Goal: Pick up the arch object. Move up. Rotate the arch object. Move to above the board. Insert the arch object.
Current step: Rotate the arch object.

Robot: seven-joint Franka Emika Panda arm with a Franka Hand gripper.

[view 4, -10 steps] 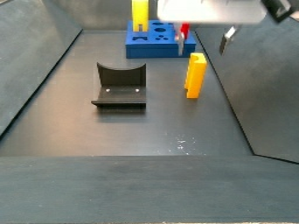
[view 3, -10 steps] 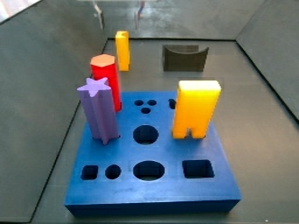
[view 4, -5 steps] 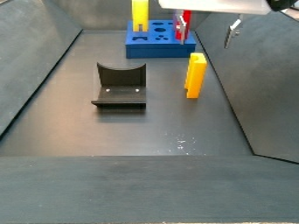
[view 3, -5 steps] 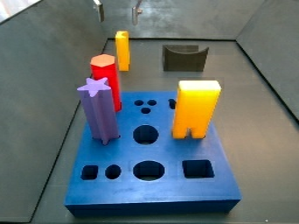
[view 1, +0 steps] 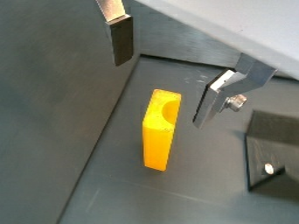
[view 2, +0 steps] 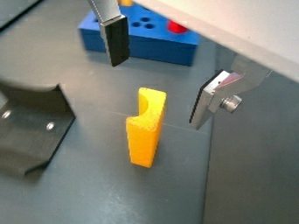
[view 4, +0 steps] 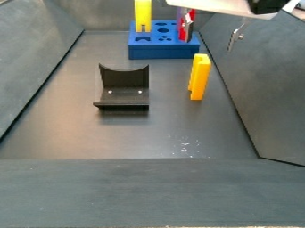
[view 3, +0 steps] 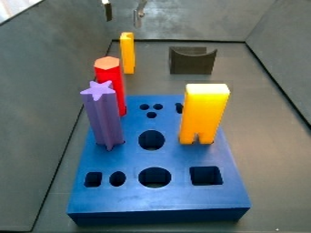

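Observation:
My gripper should expect a partly hidden hole that fits the arch object (view 3: pixel 127 53), because a dark edge (view 3: pixel 180 107) shows from behind the wide yellow block.
The arch object (view 3: pixel 126 52) is a slim yellow-orange block standing upright on the dark floor behind the board (view 3: pixel 122 187), apart from it. In both wrist views it stands below and between my fingers, its curved notch showing at the top (view 1: pixel 162 131) (view 2: pixel 145 129). My gripper (view 1: pixel 167 70) (view 2: pixel 163 70) hangs open above it, and neither finger touches it. In one side view only the fingertips reach in at the top edge (view 3: pixel 122 11) (view 4: pixel 211 28). The blue board (view 4: pixel 158 44) (view 2: pixel 146 48) is a thick slab with round, square and clover holes.
On the board stand a red post (view 3: pixel 107 77), a purple star post (view 3: pixel 102 114) and a wide yellow block (view 3: pixel 203 114). A dark grey block with a U-shaped notch (view 3: pixel 192 60) (view 4: pixel 121 86) sits on the floor beside the arch object. Grey walls enclose the floor.
The gripper's body has slid towards the top edge of a side view and shows less. The arch object and all other pieces have stayed put.

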